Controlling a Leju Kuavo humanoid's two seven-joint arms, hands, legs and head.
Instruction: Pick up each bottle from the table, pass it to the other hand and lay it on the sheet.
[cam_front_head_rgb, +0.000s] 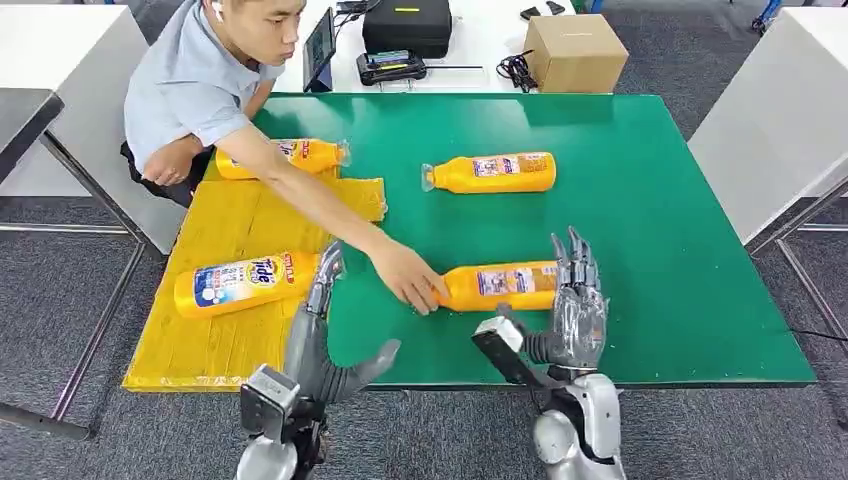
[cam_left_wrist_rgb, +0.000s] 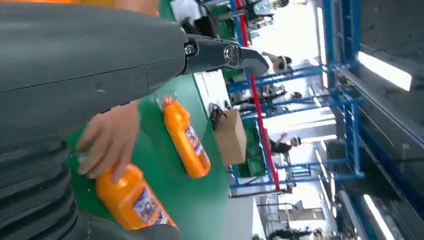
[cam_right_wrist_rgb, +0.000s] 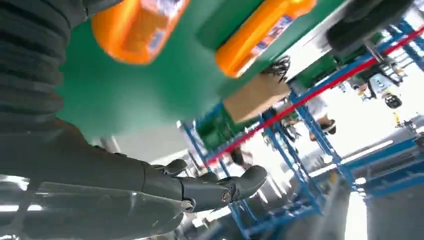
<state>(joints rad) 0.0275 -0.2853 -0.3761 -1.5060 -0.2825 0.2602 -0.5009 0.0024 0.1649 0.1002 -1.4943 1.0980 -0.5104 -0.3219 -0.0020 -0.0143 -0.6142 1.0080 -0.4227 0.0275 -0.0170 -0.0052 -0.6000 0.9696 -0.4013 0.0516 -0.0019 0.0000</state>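
Note:
I expect the hidden Tide label of the near table bottle (cam_front_head_rgb: 500, 287) to turn up when I pass the bottle and lay it down, because it lies with its small label (cam_front_head_rgb: 506, 281) up.
Two orange bottles lie on the yellow sheet (cam_front_head_rgb: 230, 340): a near bottle (cam_front_head_rgb: 245, 283) with a Tide label and a far bottle (cam_front_head_rgb: 300, 155). Two more lie on the green table (cam_front_head_rgb: 650, 210): a far bottle (cam_front_head_rgb: 492, 172) (cam_left_wrist_rgb: 186, 137) (cam_right_wrist_rgb: 262, 30) and a near bottle (cam_front_head_rgb: 500, 285) (cam_left_wrist_rgb: 131, 197) (cam_right_wrist_rgb: 135, 27). A person's hand (cam_front_head_rgb: 408, 277) (cam_left_wrist_rgb: 107, 140) grips the near one's neck. My left hand (cam_front_head_rgb: 325, 330) is open at the sheet's edge beside the Tide bottle. My right hand (cam_front_head_rgb: 572, 305) is open, fingers spread, at the base end of the near table bottle.
The person (cam_front_head_rgb: 215, 70) leans in from the far left, arm stretched across the sheet. A cardboard box (cam_front_head_rgb: 575, 52), a black case (cam_front_head_rgb: 407, 25) and a tablet (cam_front_head_rgb: 320, 48) stand on the white table behind. A white table (cam_front_head_rgb: 770, 120) stands to the right.

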